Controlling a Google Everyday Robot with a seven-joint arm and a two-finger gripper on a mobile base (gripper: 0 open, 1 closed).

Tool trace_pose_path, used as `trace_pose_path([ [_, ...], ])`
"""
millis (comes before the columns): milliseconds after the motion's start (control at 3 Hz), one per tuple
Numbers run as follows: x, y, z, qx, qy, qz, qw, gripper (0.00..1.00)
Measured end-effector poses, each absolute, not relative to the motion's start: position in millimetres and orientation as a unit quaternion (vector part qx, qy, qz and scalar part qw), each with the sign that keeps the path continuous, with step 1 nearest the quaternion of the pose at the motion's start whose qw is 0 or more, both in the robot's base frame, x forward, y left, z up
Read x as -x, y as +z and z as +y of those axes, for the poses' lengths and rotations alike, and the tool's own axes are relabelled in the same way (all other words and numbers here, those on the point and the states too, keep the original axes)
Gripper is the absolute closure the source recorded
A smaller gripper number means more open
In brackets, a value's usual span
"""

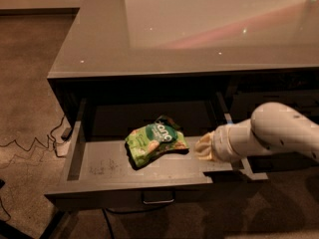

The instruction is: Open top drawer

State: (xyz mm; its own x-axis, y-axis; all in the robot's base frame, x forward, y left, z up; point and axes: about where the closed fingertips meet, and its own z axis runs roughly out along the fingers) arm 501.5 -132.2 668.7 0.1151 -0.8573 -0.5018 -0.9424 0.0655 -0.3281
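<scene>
My gripper's fingers are inside the tray (196, 165) behind the drawer's front (199, 189), clear of the green snack bag, so I should go on pulling until the drawer is wide open.
The top drawer (99, 168) stands pulled out from under the grey counter. Its scuffed grey tray shows, and its small metal pull (158, 199) sits at the centre of the front. A green snack bag (155, 141) lies in the tray, near the middle. My gripper (203, 148) reaches in from the right on a white arm (279, 133). It hovers over the drawer's right end, just right of the bag, apart from it.
The glossy grey counter top (199, 29) overhangs the drawer's back. A second drawer stack (274, 103) stands to the right behind my arm. Cables and a power strip (62, 138) lie on the carpet at the left.
</scene>
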Motion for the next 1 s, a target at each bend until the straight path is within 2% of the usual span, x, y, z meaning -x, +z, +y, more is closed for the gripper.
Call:
trace_pose_path([
  [333,-460.1,650.0,-134.8,0.679,0.083,0.665,0.3,1.0],
  [1000,-439.5,649.7,-140.2,0.678,0.084,0.669,0.291,1.0],
])
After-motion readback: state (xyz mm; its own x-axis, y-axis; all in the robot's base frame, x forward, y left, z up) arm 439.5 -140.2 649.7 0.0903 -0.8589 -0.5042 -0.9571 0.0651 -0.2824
